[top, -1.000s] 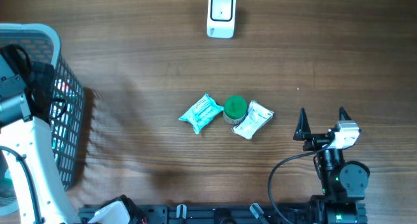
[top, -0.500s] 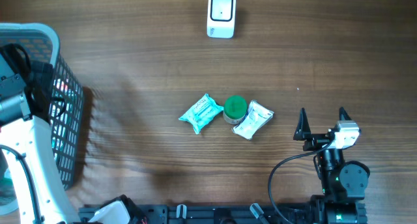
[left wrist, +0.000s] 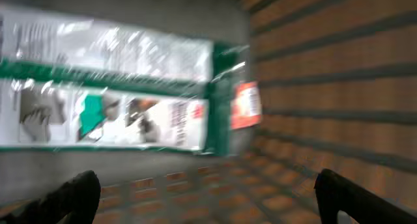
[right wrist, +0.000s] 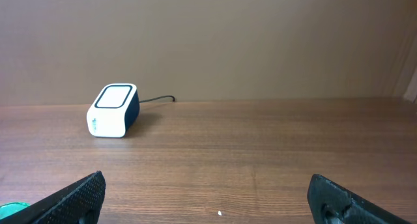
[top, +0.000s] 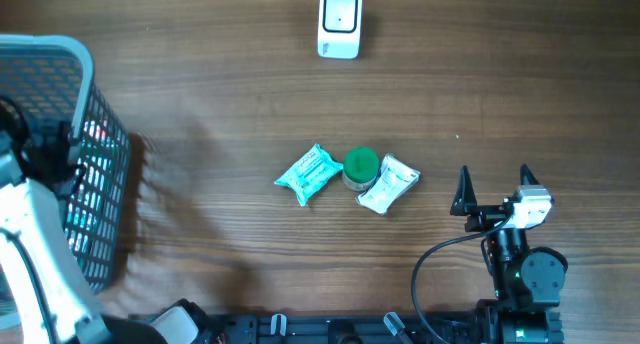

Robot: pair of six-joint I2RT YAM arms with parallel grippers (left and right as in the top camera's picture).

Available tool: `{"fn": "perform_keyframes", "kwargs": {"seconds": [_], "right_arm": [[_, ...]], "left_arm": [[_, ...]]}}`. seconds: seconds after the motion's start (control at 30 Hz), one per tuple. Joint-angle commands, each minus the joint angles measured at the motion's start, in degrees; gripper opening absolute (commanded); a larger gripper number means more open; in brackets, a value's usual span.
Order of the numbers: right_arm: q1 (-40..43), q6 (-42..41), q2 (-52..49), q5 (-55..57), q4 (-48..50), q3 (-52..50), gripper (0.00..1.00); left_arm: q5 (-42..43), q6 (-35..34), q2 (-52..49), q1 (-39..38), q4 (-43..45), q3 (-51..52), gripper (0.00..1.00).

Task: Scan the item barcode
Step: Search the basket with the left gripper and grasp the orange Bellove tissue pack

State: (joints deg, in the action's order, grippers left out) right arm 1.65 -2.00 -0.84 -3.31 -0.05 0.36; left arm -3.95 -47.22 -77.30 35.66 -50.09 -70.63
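Next, my left gripper lowers to the white-and-green package before it grabs the red packet [left wrist: 247, 107], because the white-and-green package's end [left wrist: 222, 100] covers part of the red packet.
The white barcode scanner [top: 339, 24] stands at the far edge of the table, also visible in the right wrist view as the scanner [right wrist: 113, 111]. Mid-table lie a teal packet [top: 309, 173], a green-lidded jar [top: 360, 166] and a white packet [top: 389, 184], close together. My left arm reaches into the basket [top: 60, 46] at the left. There my left gripper [left wrist: 208, 201] is open above the solid grey floor, near a blurred white-and-green package [left wrist: 111, 87] with a red label. My right gripper [top: 494, 189] is open and empty, to the right of the items.
The tall mesh basket takes up the table's left edge. A cable runs from the scanner toward the back. The right arm's base [top: 525, 274] sits at the front right edge.
The left arm has shifted toward the front inside the basket. The right arm and the items on the table have not moved.
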Motion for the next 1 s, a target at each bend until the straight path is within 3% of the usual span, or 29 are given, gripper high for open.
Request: {"fn": "perform_keyframes", "kwargs": {"seconds": [0.0, 0.17, 0.27, 0.47, 0.6, 0.83, 0.97], "right_arm": [[0.02, 0.5, 0.42, 0.35, 0.15, -0.07, 1.0], [0.02, 0.5, 0.42, 0.35, 0.15, -0.07, 1.0], [0.02, 0.5, 0.42, 0.35, 0.15, -0.07, 1.0], [0.02, 0.5, 0.42, 0.35, 0.15, -0.07, 1.0], [0.02, 0.48, 0.42, 0.35, 0.15, -0.07, 1.0], [0.02, 0.48, 0.42, 0.35, 0.15, -0.07, 1.0], [0.02, 0.5, 0.42, 0.35, 0.15, -0.07, 1.0]], "left_arm": [[1.62, 1.84, 5.55, 1.49, -0.61, -6.88, 1.0], [1.57, 3.52, 5.53, 3.15, -4.59, -16.2, 1.0], [1.64, 3.06, 3.93, 9.84, -6.21, -16.98, 1.0], [9.55, 2.43, -14.08, 17.62, -12.13, -16.79, 1.0], [9.44, -14.6, -26.18, 17.62, -15.56, -14.45, 1.0], [2.34, -44.65, -27.36, 17.42, -17.16, -10.45, 1.0], [-1.84, -47.76, -27.43, 15.41, -8.68, -5.57, 1.0]]}}
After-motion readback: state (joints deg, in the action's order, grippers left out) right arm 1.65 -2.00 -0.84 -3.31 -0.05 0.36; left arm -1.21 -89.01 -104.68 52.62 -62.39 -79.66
